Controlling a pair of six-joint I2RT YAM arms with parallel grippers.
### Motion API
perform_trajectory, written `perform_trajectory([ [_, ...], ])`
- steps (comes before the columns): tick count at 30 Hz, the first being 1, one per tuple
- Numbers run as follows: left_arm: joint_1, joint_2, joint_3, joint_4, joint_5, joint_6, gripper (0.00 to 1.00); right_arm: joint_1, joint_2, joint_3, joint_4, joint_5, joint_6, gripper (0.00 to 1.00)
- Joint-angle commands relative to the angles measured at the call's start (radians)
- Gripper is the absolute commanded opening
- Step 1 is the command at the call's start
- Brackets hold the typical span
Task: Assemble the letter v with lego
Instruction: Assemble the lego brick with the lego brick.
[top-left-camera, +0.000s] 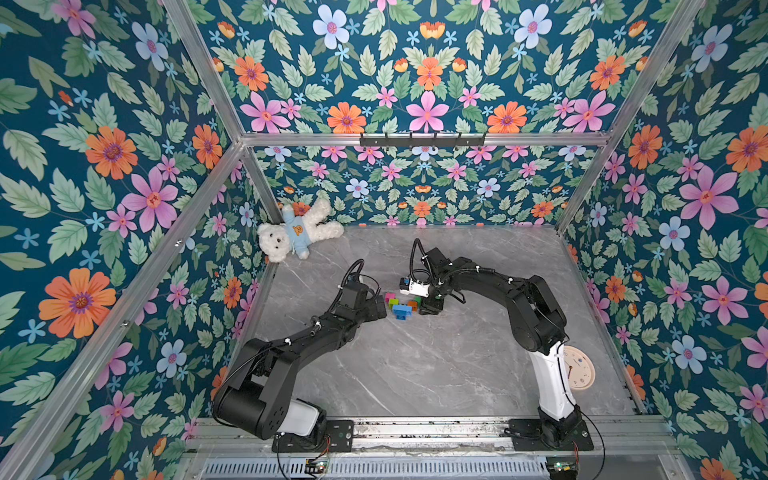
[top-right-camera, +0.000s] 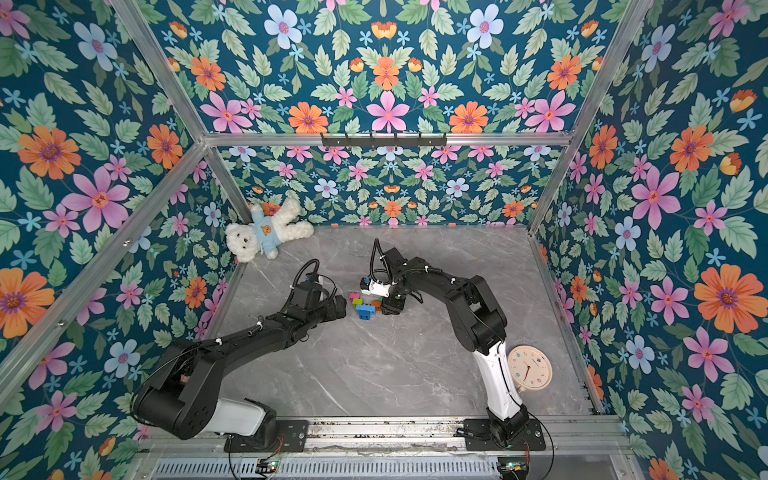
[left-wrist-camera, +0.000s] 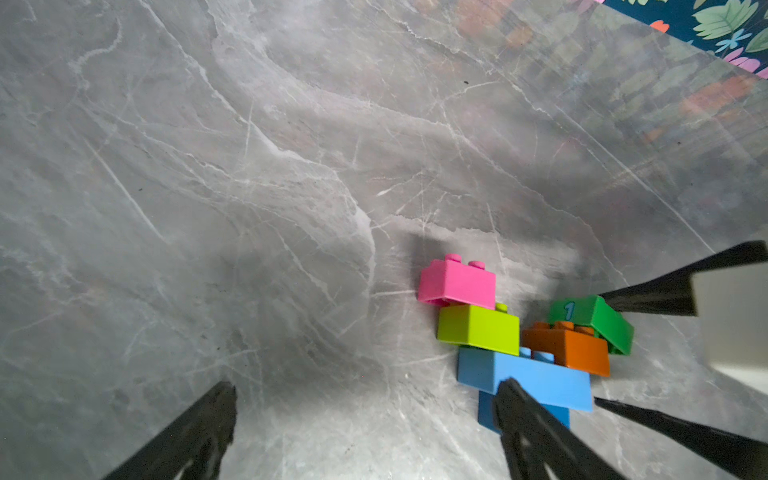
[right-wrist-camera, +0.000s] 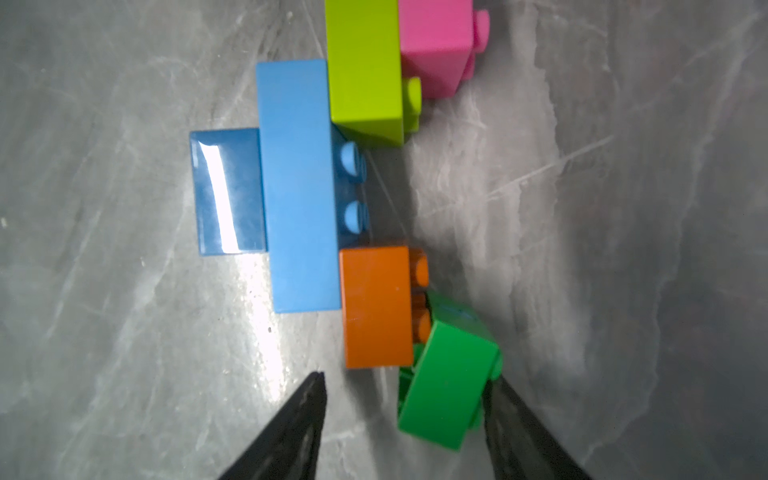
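Note:
The green brick sits tilted on the orange studs (right-wrist-camera: 425, 334), so the robot's left gripper should steady the light-blue brick's end (left-wrist-camera: 476, 369) before the right gripper pushes the green brick square.
The letter v (top-left-camera: 401, 306) lies on the grey marble table (top-left-camera: 415, 365) as a cluster of lego. A dark-blue brick (right-wrist-camera: 226, 191) forms its point under a long light-blue brick (right-wrist-camera: 297, 187). Lime (right-wrist-camera: 365, 70) and pink (right-wrist-camera: 436, 41) bricks make one arm. Orange (right-wrist-camera: 376, 307) and green (right-wrist-camera: 444, 382) bricks make the other, and the green one sits tilted on the orange studs. My right gripper (right-wrist-camera: 407, 378) is open around the green brick, one finger close against it and the other apart. My left gripper (left-wrist-camera: 365, 384) is wide open beside the blue bricks, holding nothing.
A white teddy bear (top-left-camera: 297, 235) lies in the far left corner. A round cream clock (top-left-camera: 577, 368) lies by the right arm's base. Flowered walls with aluminium posts enclose the table on three sides.

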Motion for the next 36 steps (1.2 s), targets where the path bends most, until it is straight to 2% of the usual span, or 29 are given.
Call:
perform_trajectory([
  [1, 0.000, 0.003, 0.007, -0.011, -0.004, 0.012, 0.99, 0.003, 0.003, 0.006, 0.025, -0.019, -0.004, 0.63],
  [7, 0.001, 0.011, 0.007, -0.012, 0.002, 0.014, 0.98, 0.005, 0.018, 0.020, 0.032, -0.053, -0.030, 0.61],
  [11, 0.003, 0.018, 0.011, -0.031, -0.002, 0.014, 0.89, 0.005, 0.024, 0.022, 0.029, -0.073, -0.040, 0.60],
  [15, 0.014, 0.038, 0.016, -0.054, -0.007, 0.001, 0.84, 0.006, 0.024, 0.018, 0.029, -0.078, -0.048, 0.59],
  [23, 0.027, 0.133, 0.071, -0.085, 0.069, 0.003, 0.74, 0.008, 0.023, -0.004, 0.041, -0.085, -0.072, 0.58],
  [36, 0.030, 0.173, 0.089, -0.078, 0.117, 0.008, 0.71, 0.012, 0.028, -0.007, 0.061, -0.086, -0.027, 0.59],
])
